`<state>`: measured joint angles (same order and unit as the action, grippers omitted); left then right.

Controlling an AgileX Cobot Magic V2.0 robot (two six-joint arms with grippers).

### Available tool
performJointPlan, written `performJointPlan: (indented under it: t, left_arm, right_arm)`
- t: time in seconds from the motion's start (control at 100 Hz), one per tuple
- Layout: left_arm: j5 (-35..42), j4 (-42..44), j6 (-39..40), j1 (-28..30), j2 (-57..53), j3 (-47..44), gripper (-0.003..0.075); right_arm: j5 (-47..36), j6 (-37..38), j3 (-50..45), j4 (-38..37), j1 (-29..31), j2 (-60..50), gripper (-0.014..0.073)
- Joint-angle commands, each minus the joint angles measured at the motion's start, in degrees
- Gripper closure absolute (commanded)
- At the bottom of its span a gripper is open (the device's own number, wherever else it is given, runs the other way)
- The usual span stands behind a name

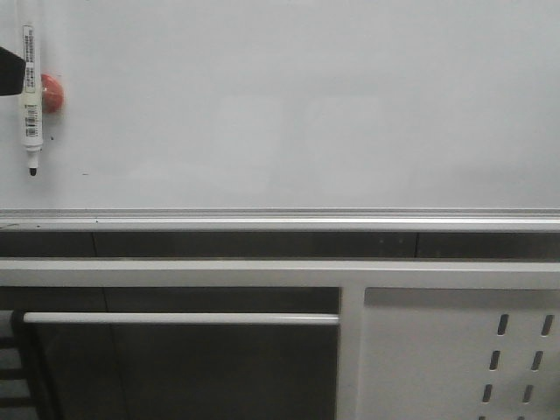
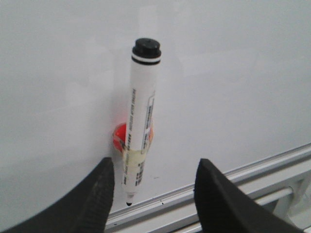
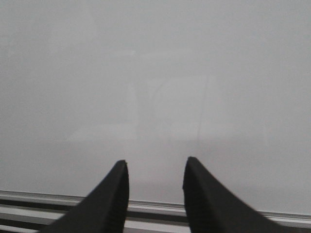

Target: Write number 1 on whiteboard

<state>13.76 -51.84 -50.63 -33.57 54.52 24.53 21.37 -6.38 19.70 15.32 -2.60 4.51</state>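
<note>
I should move my left gripper in before I close it on the marker's body (image 1: pixel 32 129) below the red magnet, because the white marker (image 1: pixel 31 83) hangs upright in line with the open fingers.
The whiteboard (image 1: pixel 306 105) fills the upper front view, with its silver bottom rail (image 1: pixel 280 214) below. No black stroke of the number 1 shows on it, only tiny specks. A white marker (image 1: pixel 31 96) with its black tip down hangs on a red magnet (image 1: pixel 52 92) at the board's far left. In the left wrist view my left gripper (image 2: pixel 155 167) is open, its fingers on either side of the marker's (image 2: pixel 141 111) lower end and apart from it. My right gripper (image 3: pixel 155 165) is open and empty, facing bare board (image 3: pixel 155 73).
Below the rail run a dark gap and a grey frame beam (image 1: pixel 280 273). A white perforated panel with slots (image 1: pixel 464 350) is at lower right. A horizontal metal bar (image 1: pixel 175 318) is at lower left. A dark part of the left arm (image 1: pixel 7 70) shows at the left edge.
</note>
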Motion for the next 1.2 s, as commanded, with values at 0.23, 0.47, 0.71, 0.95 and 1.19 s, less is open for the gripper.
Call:
performJointPlan:
  t: [0.23, 0.47, 0.71, 0.95, 1.19]
  left_arm:
    - [9.41, -2.05, 2.8, -1.85, 6.32, 2.03, 0.0373]
    - [11.83, 0.44, 11.59, -1.85, 9.65, 2.03, 0.0373]
    - [13.77, 6.2, 19.82, -1.73, 12.66, 2.03, 0.0373]
    - [15.94, 9.59, 22.95, -1.73, 15.04, 2.07, 0.0414]
    - [18.09, 12.99, 28.25, -1.73, 17.69, 2.64, 0.0474]
  right_arm:
    - [-5.09, -0.62, 1.92, -0.23, -0.06, 1.18, 0.0347]
    - [-4.76, -0.62, 1.92, -0.23, -0.06, 1.18, 0.0347]
    - [-3.39, -0.62, 1.92, -0.23, -0.06, 1.18, 0.0347]
    - [-2.91, -0.62, 1.92, -0.23, -0.06, 1.18, 0.0347]
    - [-2.91, -0.62, 1.92, -0.23, -0.06, 1.18, 0.0348]
